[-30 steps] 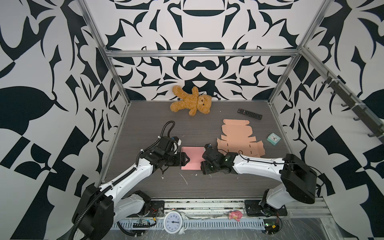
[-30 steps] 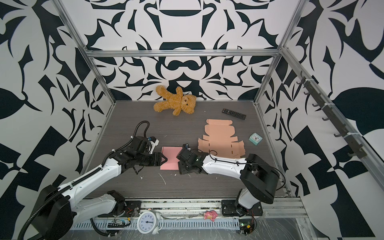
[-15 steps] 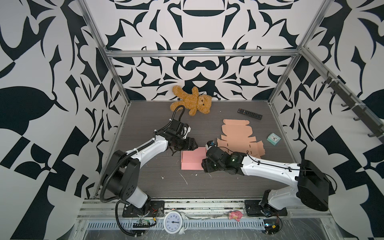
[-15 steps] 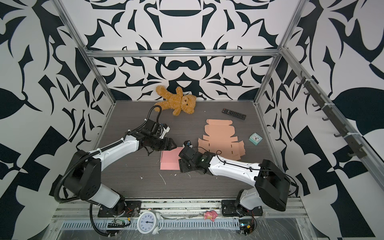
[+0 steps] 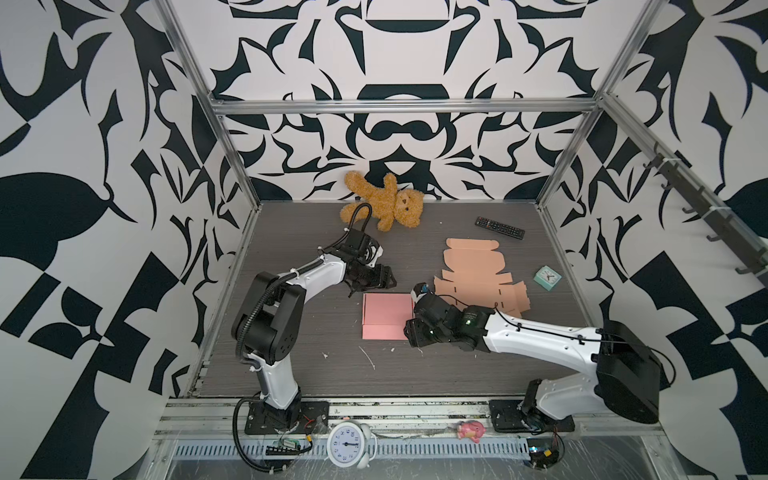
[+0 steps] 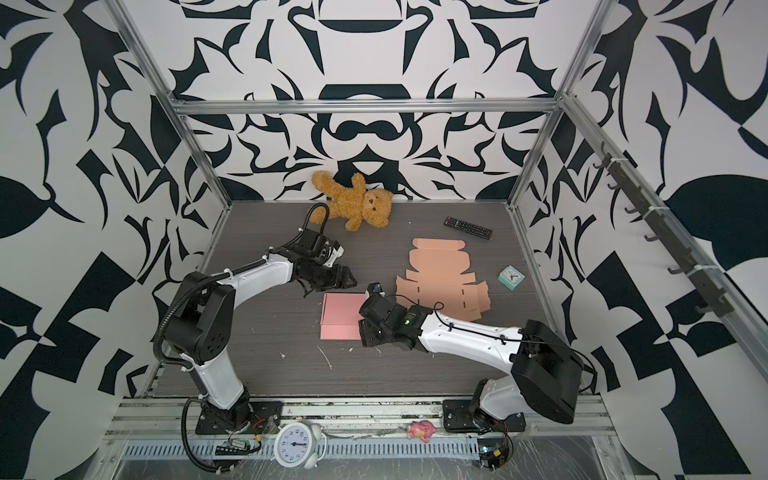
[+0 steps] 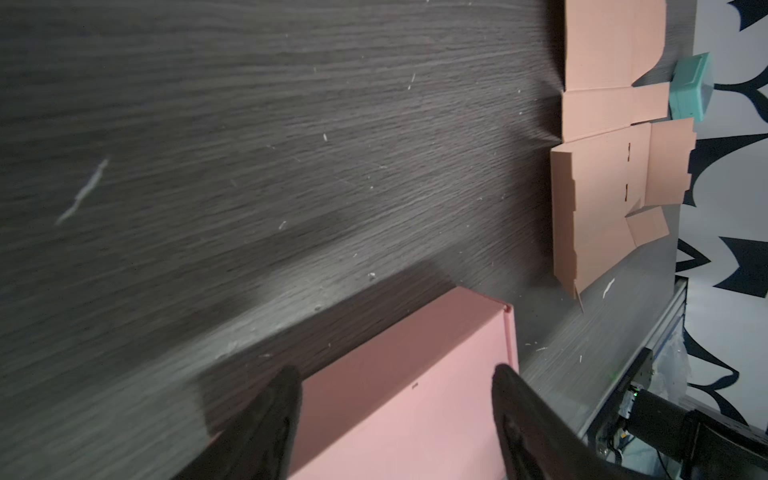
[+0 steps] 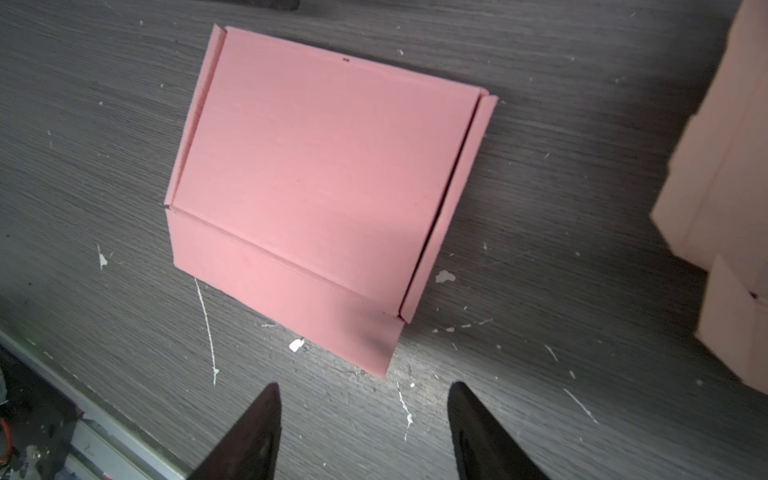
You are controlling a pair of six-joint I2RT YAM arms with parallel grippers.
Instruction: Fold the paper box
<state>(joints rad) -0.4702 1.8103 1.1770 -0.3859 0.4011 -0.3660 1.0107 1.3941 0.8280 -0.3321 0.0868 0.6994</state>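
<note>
I should turn the box until its front side faces my right gripper, because the pink box's front side (image 8: 280, 289) faces the near bar and my right gripper is only at the box's corner (image 5: 388, 310).
A pink paper box (image 5: 384, 316) (image 6: 341, 316) stands folded up and closed near the middle of the dark table. My left gripper (image 5: 388, 282) (image 6: 348, 282) hovers at its far edge, open. In the left wrist view the box (image 7: 415, 395) fills the gap of the left gripper (image 7: 397, 384) without either finger touching it. My right gripper (image 5: 409, 336) (image 6: 363, 332) is open at the box's near right corner. In the right wrist view the box (image 8: 324, 174) lies ahead of the right gripper (image 8: 361, 399), and only bare table is between the tips.
A flat tan cardboard box blank (image 5: 478, 274) (image 6: 440, 282) lies right of the pink box. A teddy bear (image 5: 386, 205) and a remote (image 5: 498, 227) are at the back, and a teal clock (image 5: 547, 277) is at the right. A white alarm clock (image 5: 347, 442) stands on the front rail.
My left gripper has swung from the box's left edge round to its far edge. The right gripper has risen a little by the near right corner. The box stays put.
</note>
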